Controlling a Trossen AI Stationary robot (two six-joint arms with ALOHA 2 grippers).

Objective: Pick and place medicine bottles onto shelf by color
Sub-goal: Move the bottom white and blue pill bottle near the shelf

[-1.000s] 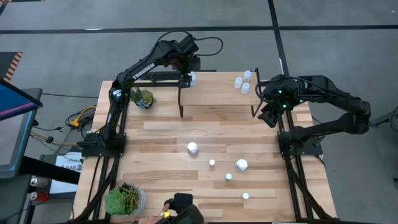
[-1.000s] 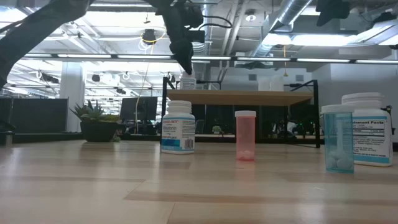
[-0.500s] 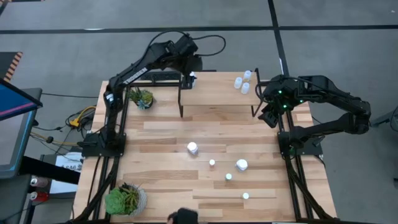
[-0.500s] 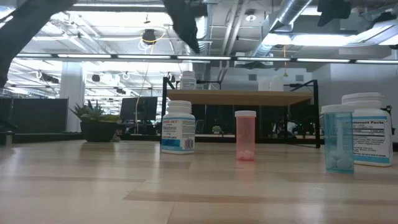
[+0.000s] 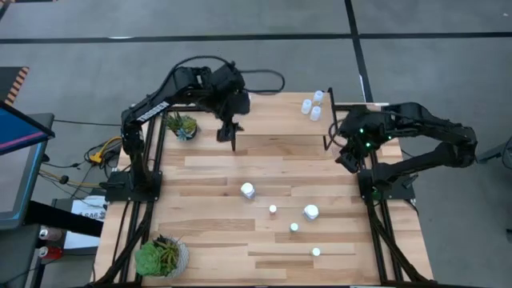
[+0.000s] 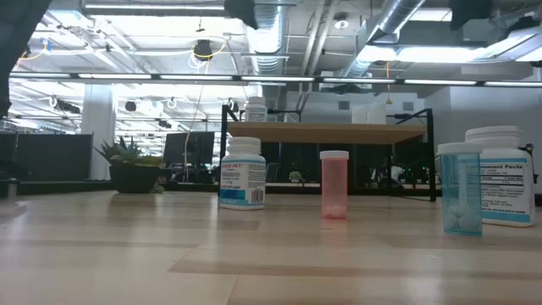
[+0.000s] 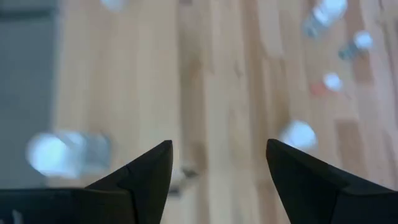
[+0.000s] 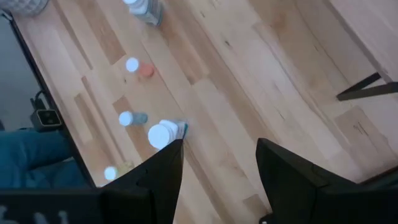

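My left gripper is far from the white bottle (image 5: pixel 310 212) by the pale-blue bottle, so my right gripper should push that bottle next to the white bottle nearer the shelf (image 5: pixel 248 190).
The light-wood shelf (image 5: pixel 280 120) stands at the table's far side on black legs. One white bottle (image 6: pixel 256 108) stands on its far left corner and also shows in the left wrist view (image 7: pixel 62 152). Three pale bottles (image 5: pixel 312 106) stand on its far right end. On the table stand two white bottles (image 5: pixel 248 190) (image 5: pixel 310 212), a reddish one (image 6: pixel 334 185) and a pale-blue one (image 6: pixel 460 188). My left gripper (image 5: pixel 228 130) hovers open and empty over the shelf's left near part. My right gripper (image 5: pixel 346 158) hovers open and empty beside the shelf's right end.
A small potted plant (image 5: pixel 182 126) stands left of the shelf and a larger one (image 5: pixel 160 258) at the near left corner. Two more small bottles (image 5: pixel 294 227) (image 5: pixel 316 252) stand toward the near right. Bare planks lie between the shelf and the bottles.
My left gripper has risen from the white bottle at the shelf's far left corner and gone toward the table's near edge; the bottle stays standing on the shelf. My right gripper has shifted a little toward the near edge.
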